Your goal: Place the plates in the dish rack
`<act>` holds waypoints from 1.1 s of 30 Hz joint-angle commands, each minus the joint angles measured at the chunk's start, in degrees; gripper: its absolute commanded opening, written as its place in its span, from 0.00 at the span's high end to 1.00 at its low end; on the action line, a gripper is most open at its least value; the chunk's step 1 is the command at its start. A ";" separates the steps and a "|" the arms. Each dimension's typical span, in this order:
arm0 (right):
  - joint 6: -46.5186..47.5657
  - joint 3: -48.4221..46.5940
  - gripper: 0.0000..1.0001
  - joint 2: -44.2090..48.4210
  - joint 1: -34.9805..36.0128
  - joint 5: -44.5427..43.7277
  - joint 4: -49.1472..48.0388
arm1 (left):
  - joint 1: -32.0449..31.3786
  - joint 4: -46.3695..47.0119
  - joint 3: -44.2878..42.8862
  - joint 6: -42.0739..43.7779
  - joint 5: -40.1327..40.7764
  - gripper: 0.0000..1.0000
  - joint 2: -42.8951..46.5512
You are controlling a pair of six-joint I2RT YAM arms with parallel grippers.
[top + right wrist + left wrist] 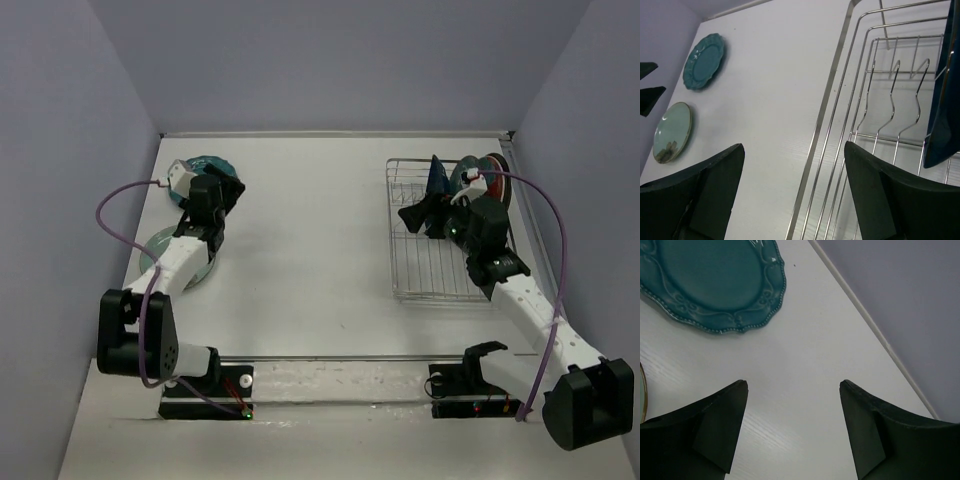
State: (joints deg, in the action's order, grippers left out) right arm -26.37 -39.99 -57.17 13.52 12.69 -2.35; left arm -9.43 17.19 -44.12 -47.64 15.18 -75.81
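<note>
I can see the teal plate's near rim free of the pale mint plate, so my left gripper should keep nearing that rim until its fingers straddle it.
The scalloped teal plate lies flat at the back left, also in the left wrist view and the right wrist view. The pale mint plate lies nearer, partly under the left arm, and shows in the right wrist view. My left gripper is open and empty, just right of the teal plate. The dish rack holds the dark blue leaf-shaped plate and other plates upright at its far end. My right gripper is open and empty over the rack's left rim.
Purple walls close in the white table on the left, back and right. The rack's near tines stand free of plates. My left arm's fingers show at the left edge of the right wrist view. A purple cable loops beside the rack.
</note>
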 commanded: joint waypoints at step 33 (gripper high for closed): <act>-1.40 2.37 0.16 3.11 0.63 5.15 -8.81 | 23.67 -14.91 -30.50 9.50 -11.66 0.11 -34.84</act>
State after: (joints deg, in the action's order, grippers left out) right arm -27.90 -38.41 -55.13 13.63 16.64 -7.14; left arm 13.65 0.64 -72.25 -37.98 6.00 -109.56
